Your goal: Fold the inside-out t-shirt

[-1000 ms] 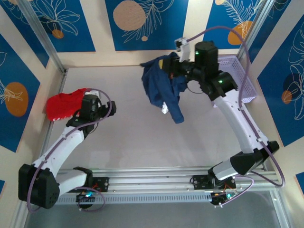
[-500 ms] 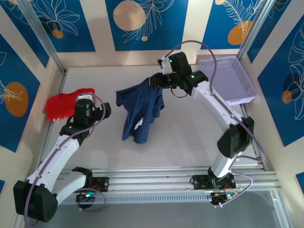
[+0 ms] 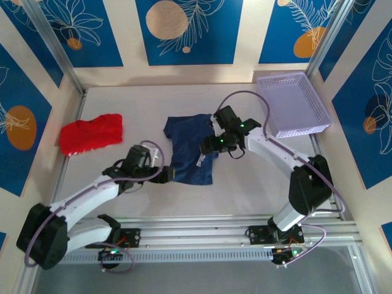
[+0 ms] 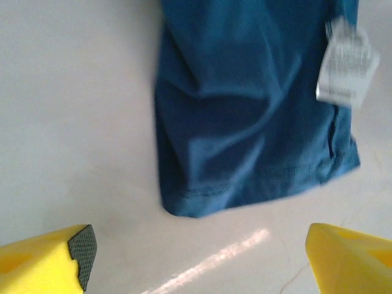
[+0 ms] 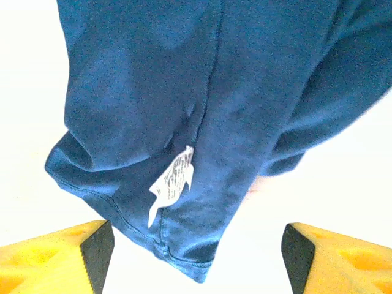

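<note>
The inside-out t-shirt will open much wider once I raise and spread it, since the seam with the white label lies well inside the t-shirt's edge.
The inside-out t-shirt, dark navy, lies crumpled on the table with a white label showing. My left gripper is open just off the shirt's near-left corner; in the left wrist view the shirt ends above my gripper, with bare table between the yellow fingers. My right gripper hangs open over the shirt's right edge. In the right wrist view the shirt's hem corner and label sit between the spread fingers of that gripper, which grips nothing.
A bright red garment lies at the left side of the table. A lilac basket stands at the back right corner. Metal frame posts and a rail bound the table.
My right gripper carried the hanging shirt leftwards and down, laid it on the table and opened, letting go. My left arm swung right from beside the red garment to the shirt's near corner.
</note>
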`<move>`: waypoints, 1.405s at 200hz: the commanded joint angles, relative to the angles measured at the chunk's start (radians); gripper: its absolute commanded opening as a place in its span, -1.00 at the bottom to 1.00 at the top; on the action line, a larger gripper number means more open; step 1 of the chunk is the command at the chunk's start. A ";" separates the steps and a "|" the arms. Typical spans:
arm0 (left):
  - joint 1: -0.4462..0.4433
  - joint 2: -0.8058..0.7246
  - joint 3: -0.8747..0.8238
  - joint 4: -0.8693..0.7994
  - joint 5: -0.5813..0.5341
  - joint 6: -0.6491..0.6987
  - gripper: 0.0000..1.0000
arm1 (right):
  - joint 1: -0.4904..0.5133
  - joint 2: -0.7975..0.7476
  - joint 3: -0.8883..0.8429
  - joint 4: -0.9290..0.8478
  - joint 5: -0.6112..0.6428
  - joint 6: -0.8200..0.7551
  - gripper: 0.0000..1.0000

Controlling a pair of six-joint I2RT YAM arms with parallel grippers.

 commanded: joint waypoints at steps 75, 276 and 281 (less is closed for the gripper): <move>-0.090 0.315 0.107 0.117 -0.074 0.076 0.17 | 0.067 -0.008 -0.242 0.131 -0.115 0.155 0.28; -0.047 0.046 0.008 -0.010 -0.326 0.050 0.39 | 0.282 0.138 -0.132 0.147 0.053 0.204 -1.00; -0.046 0.040 0.010 -0.011 -0.330 0.050 0.39 | 0.276 0.118 -0.131 0.153 0.029 0.202 -1.00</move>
